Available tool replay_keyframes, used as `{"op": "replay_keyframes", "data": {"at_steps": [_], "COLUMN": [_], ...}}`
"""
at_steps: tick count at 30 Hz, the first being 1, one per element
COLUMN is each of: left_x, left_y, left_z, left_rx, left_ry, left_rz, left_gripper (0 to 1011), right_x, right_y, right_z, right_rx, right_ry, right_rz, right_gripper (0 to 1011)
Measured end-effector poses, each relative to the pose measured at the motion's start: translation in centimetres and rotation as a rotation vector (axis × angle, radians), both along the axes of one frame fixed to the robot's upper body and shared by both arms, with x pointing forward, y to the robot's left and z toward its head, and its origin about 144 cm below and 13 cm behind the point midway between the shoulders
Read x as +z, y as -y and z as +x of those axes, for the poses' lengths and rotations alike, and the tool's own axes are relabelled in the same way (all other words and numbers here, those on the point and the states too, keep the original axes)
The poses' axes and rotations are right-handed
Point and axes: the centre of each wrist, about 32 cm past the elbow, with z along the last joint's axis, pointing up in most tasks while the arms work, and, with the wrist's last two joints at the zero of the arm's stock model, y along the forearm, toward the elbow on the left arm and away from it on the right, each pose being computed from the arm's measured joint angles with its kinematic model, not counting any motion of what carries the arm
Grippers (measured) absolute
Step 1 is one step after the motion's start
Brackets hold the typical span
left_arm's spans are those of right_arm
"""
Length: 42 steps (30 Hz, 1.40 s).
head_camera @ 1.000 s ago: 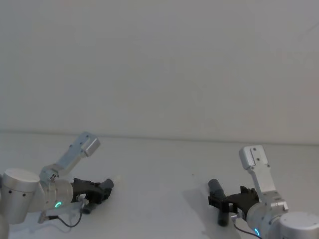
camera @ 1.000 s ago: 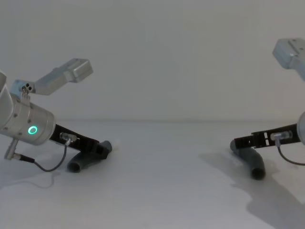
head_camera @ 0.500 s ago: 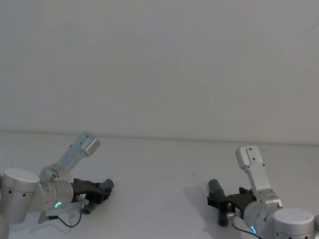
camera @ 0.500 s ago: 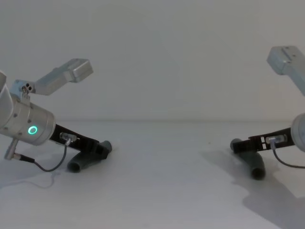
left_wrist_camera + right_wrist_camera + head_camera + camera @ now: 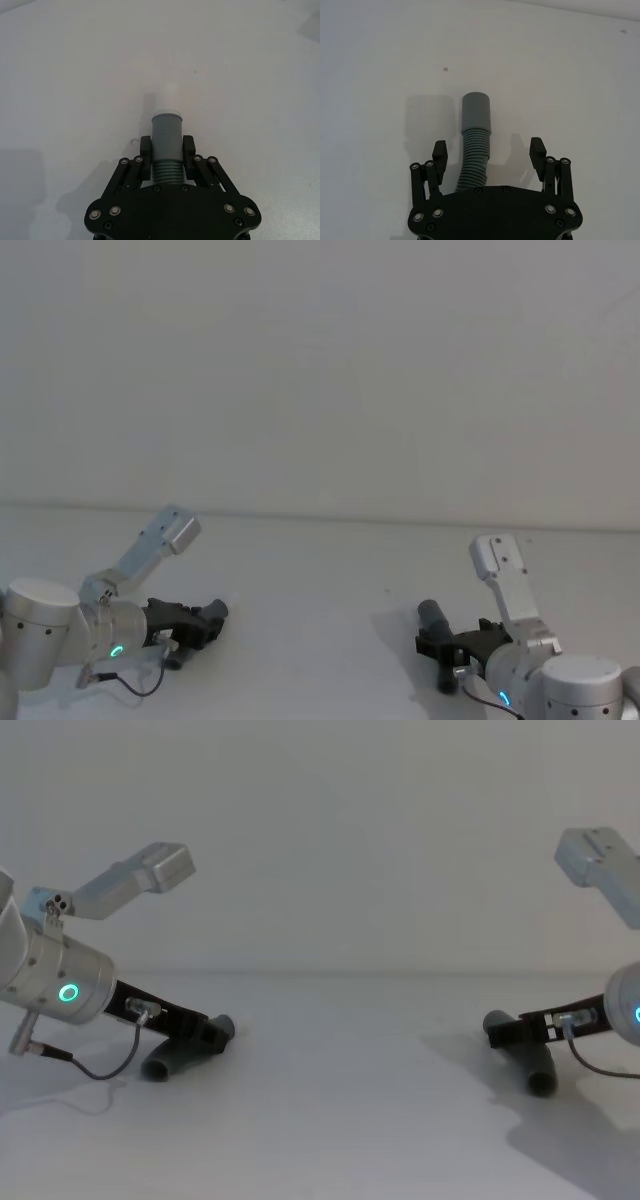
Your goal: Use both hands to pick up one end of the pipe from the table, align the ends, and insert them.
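Observation:
The grey cuff [image 5: 476,113] will tilt at the ribs when I push it onto the whitish tip, because the ribbed middle [image 5: 474,162] already bends behind the cuff.
On the white table [image 5: 320,640] lie two dark grey pipe pieces. My left gripper [image 5: 166,150] is shut on the left piece [image 5: 166,131] just behind its narrow whitish tip [image 5: 168,97]; in the chest view that gripper [image 5: 207,1032] slants down to the piece [image 5: 170,1062], whose rear end rests on the table. My right gripper [image 5: 488,149] is open, with its fingers [image 5: 439,151] either side of the ribbed middle of the right piece [image 5: 475,145] and clear of it. That piece's wide grey cuff [image 5: 476,114] points ahead. The right piece [image 5: 538,1072] lies flat.
A pale wall rises behind the table's far edge [image 5: 320,518]. Bare table separates the two pieces [image 5: 350,1060]. Each arm carries a raised silver wrist camera block, left [image 5: 178,530] and right [image 5: 495,555]. A grey cable [image 5: 100,1070] loops from the left wrist.
My right arm has shifted a little leftward and lower, keeping its open gripper around the right piece. The left arm and its piece have not moved.

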Motion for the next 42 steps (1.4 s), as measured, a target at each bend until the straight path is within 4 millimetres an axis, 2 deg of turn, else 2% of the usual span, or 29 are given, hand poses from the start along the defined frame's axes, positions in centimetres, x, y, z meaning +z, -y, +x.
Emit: {"op": "replay_keyframes", "data": {"at_steps": [31, 40, 41, 42], "left_x": [0.0, 0.0, 0.0, 0.0], "left_y": [0.0, 0.0, 0.0, 0.0], "left_z": [0.0, 0.0, 0.0, 0.0], "left_rx": [0.0, 0.0, 0.0, 0.0], "left_ry": [0.0, 0.0, 0.0, 0.0], "left_rz": [0.0, 0.0, 0.0, 0.0], "left_gripper": [331, 331, 331, 331], "right_x": [-0.03, -0.04, -0.04, -0.04], "right_y": [-0.18, -0.22, -0.22, -0.22], "right_z": [0.95, 1.0, 1.0, 1.0], "right_rx": [-0.028, -0.028, -0.028, -0.028], "right_ry": [-0.047, -0.049, -0.049, -0.049], "right_rz": [0.017, 0.019, 0.019, 0.019], "right_gripper": [999, 812, 749, 730]}}
